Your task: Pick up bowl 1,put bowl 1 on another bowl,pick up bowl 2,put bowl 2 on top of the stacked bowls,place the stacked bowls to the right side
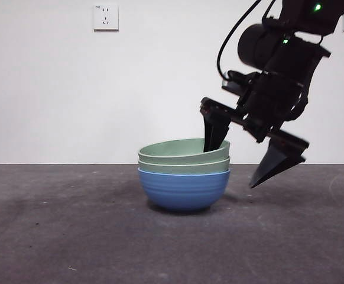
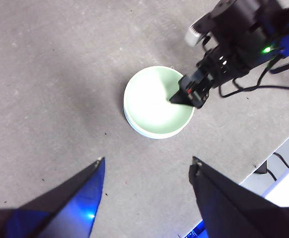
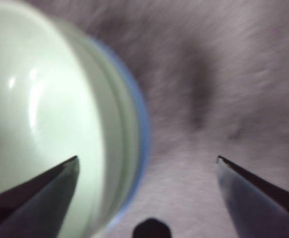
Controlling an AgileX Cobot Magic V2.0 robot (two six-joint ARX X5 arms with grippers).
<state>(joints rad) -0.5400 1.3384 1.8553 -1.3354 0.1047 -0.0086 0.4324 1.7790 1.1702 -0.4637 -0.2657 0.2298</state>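
I expect the blue bowl point(image 1: 184, 191) to rise together with both green bowls when I lift, because my right gripper's fingers straddle the closely nested rims point(image 1: 226, 158).
The stacked bowls stand mid-table: the blue bowl point(image 1: 184, 190) at the bottom and two pale green bowls nested in it. The upper green bowl point(image 1: 181, 151) sits slightly tilted, its right rim higher. My right gripper point(image 1: 231, 168) is open and straddles the stack's right rim, one jaw inside the top bowl and the other outside, lower and to the right. The right wrist view shows the green bowl point(image 3: 35, 114) and blue rim point(image 3: 143, 124) by one jaw of that gripper point(image 3: 147, 157). My left gripper point(image 2: 147, 159) hangs open high above the stack point(image 2: 157, 101), holding nothing.
The dark grey tabletop point(image 1: 54, 236) surrounds the stack. A white wall with two outlets point(image 1: 105, 16) stands behind. The table's edge and a pale surface with cables point(image 2: 276, 168) lie past the right arm point(image 2: 239, 34).
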